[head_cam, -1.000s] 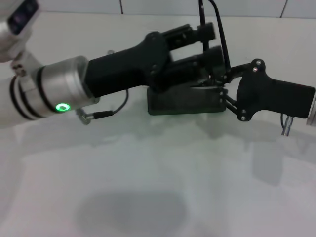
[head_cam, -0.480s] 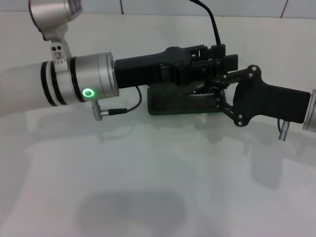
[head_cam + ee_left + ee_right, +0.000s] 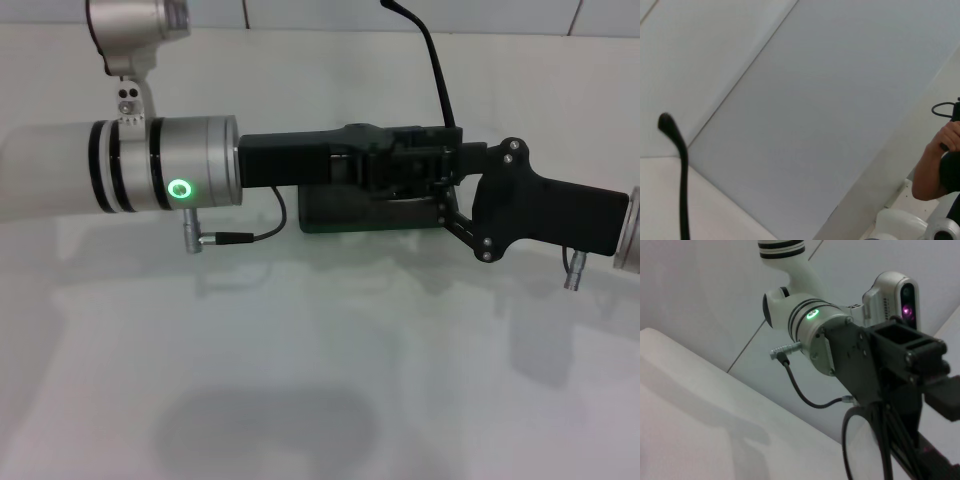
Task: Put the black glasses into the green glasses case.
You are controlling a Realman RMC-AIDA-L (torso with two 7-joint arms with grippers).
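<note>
The way into the green glasses case is blocked by my left gripper, so it should back off first and leave the black glasses to my right gripper.
The green glasses case lies on the white table at the middle back, and only its dark front side shows under my left arm. My left gripper reaches in level from the left, just above the case. My right gripper comes in from the right and meets the left one over the case's right end. A thin arm of the black glasses is visible above the grippers in the head view. In the right wrist view a thin black oval loop hangs close to the camera below my left gripper; I cannot tell if it is the glasses.
The white table spreads wide in front of the case. A grey cable plug hangs under my left forearm. A tiled wall stands behind the table. A person's hand shows far off in the left wrist view.
My left arm has rolled and levelled out, its forearm now lying straight across the case. My right gripper has shifted slightly down and left. The case has not moved.
</note>
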